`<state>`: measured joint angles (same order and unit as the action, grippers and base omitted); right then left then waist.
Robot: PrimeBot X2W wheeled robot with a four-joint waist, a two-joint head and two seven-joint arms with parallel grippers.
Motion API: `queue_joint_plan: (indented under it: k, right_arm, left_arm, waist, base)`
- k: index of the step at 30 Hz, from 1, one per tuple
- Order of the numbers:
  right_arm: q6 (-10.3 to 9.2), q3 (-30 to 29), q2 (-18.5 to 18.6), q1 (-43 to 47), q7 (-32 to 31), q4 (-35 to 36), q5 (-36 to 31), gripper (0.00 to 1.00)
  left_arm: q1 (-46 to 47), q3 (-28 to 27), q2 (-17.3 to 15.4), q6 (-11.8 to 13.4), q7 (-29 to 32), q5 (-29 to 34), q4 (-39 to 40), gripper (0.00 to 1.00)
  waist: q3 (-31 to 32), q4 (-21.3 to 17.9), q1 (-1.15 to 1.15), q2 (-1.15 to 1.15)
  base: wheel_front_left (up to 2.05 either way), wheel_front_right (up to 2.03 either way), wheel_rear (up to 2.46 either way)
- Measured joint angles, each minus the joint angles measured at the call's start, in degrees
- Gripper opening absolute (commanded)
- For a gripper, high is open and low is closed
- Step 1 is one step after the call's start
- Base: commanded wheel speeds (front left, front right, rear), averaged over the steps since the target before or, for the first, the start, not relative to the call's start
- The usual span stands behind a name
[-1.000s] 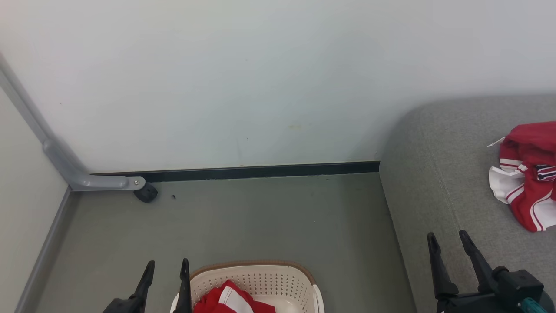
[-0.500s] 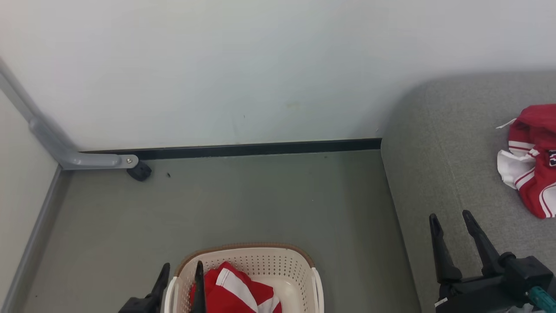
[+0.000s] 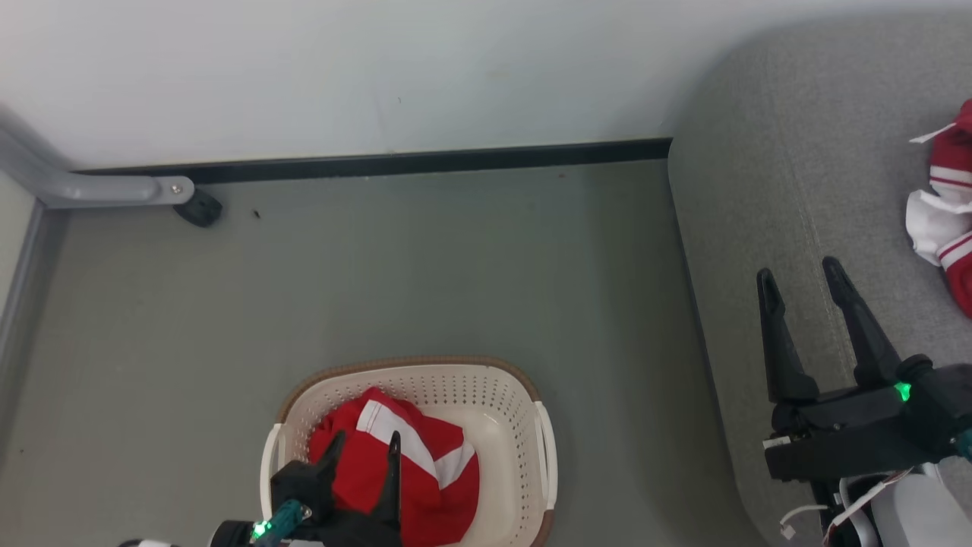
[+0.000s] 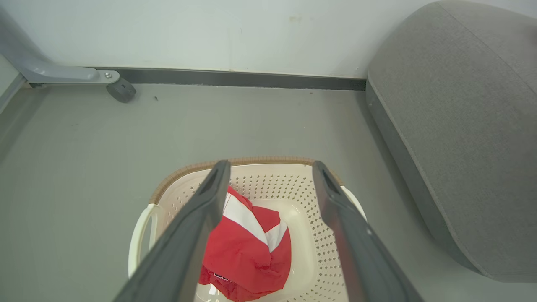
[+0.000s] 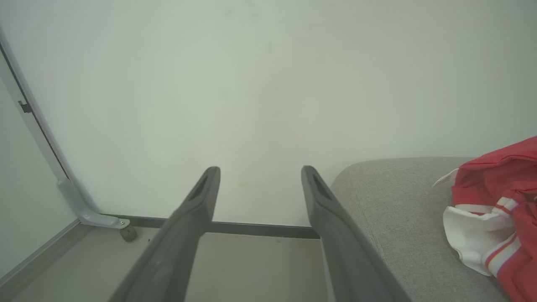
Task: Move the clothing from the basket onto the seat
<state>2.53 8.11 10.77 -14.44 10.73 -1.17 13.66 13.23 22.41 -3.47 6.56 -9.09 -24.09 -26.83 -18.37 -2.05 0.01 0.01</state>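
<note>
The red garment [image 3: 426,472] will come out in one piece and leave the basket empty when I lift, because the cream basket bottom [image 3: 500,457] shows next to one low pile of cloth.
A red garment with white stripes [image 3: 414,463] [image 4: 247,251] lies bunched in the cream perforated basket [image 3: 501,395] [image 4: 319,218] on the floor. My left gripper [image 3: 364,447] [image 4: 270,170] hovers open above the garment, nothing between its fingers. A second red and white garment [image 3: 945,228] [image 5: 499,218] lies on the grey seat [image 3: 774,152] [image 4: 453,126] [image 5: 390,209] at the right edge. My right gripper [image 3: 799,273] [image 5: 260,172] stands open over the seat's left part, empty, left of that garment.
A white wall runs along the back with a dark skirting strip [image 3: 425,161]. A grey metal frame leg with a black caster [image 3: 199,209] [image 4: 121,90] stands in the left corner. Grey floor [image 3: 425,266] lies between basket, wall and seat.
The head camera has tilted down, so the whole scene shifted up. My left gripper now reaches over the garment in the basket. Both grippers remain open.
</note>
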Motion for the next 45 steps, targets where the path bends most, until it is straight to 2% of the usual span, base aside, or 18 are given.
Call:
queue_joint_plan:
  k: [18,32,41,45]
  right_arm:
    - [-0.1,-0.33,-0.09,-5.3,-1.57,9.61,-0.1,1.0]
    - [-1.1,-1.68,-0.32,-7.63,-1.92,15.72,0.0,1.0]
    - [-1.27,-1.07,-1.3,-10.93,-1.33,15.8,0.46,1.0]
    - [-1.27,-1.25,-1.3,-10.92,-0.76,15.88,0.46,1.0]
  left_arm:
    - [14.46,0.42,0.71,0.03,5.79,-0.44,-15.5,1.0]
    - [25.88,-0.55,0.86,0.07,11.14,-0.25,-25.48,1.0]
    - [30.92,-1.34,-2.36,0.48,12.02,0.59,-30.74,1.0]
    - [32.41,-1.79,-2.53,0.48,11.93,0.58,-32.29,1.0]
  waist:
    - [-14.16,-4.29,0.0,0.01]
    - [-26.27,-7.86,0.0,0.0]
    - [-34.24,-9.42,0.0,0.0]
    - [-36.38,-10.05,-0.01,0.0]
  base:
    - [0.0,0.0,0.0]
    - [0.0,0.0,0.0]
    - [0.0,0.0,0.0]
    - [0.0,0.0,0.0]
